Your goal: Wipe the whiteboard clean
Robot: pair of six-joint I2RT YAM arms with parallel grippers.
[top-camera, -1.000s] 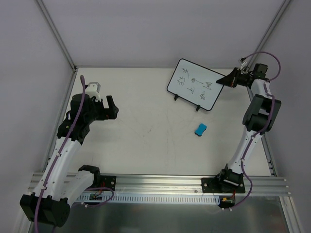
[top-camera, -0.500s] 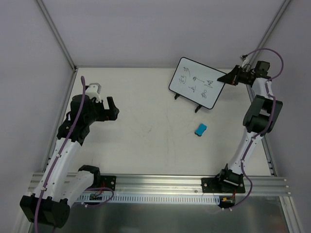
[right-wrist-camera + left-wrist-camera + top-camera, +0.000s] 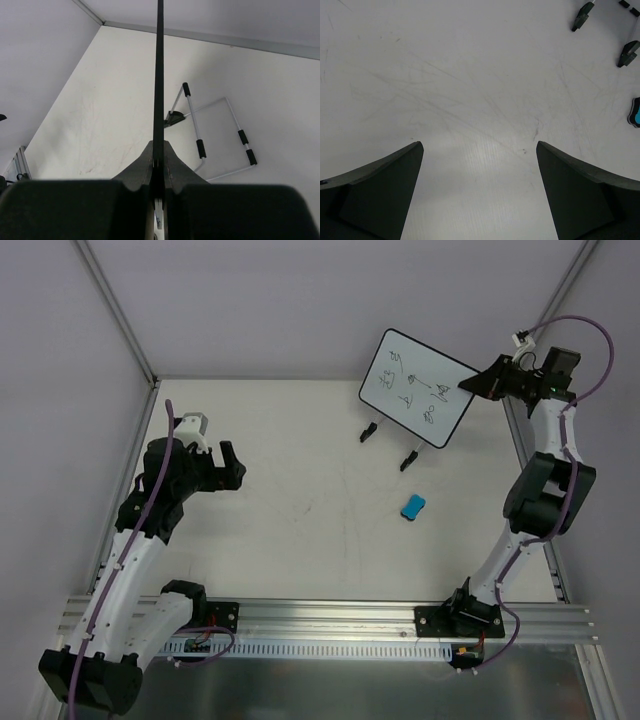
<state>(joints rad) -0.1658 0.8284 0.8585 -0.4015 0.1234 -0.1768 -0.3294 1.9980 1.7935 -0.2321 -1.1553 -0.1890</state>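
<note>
My open left gripper should go on moving toward the eraser (image 3: 413,507) until its fingers are on both sides of the eraser's waist, because the blue eraser lies clear of the whiteboard's black feet (image 3: 409,461).
The whiteboard (image 3: 415,387), white with a thin black frame and dark scribbles, hangs in the air at the back right, held by its right edge. My right gripper (image 3: 470,386) is shut on that edge. In the right wrist view the board shows edge-on as a thin black line (image 3: 160,75) between my fingers (image 3: 158,150). Its two black feet (image 3: 370,431) stay on the table below. The blue eraser (image 3: 413,506) lies on the table, nearer than the board. My left gripper (image 3: 232,464) is open and empty over the left of the table, and the left wrist view (image 3: 480,150) shows only bare table between its fingers.
A wire stand with black sleeves (image 3: 200,135) rests on the table under the board. The feet (image 3: 583,16) and the eraser's edge (image 3: 636,111) show at the right of the left wrist view. Grey walls close in the back and sides. An aluminium rail (image 3: 330,615) runs along the near edge.
My right gripper has risen and moved right with the whiteboard, lifting it off the table; the black feet stayed down. The left arm and eraser have not moved.
</note>
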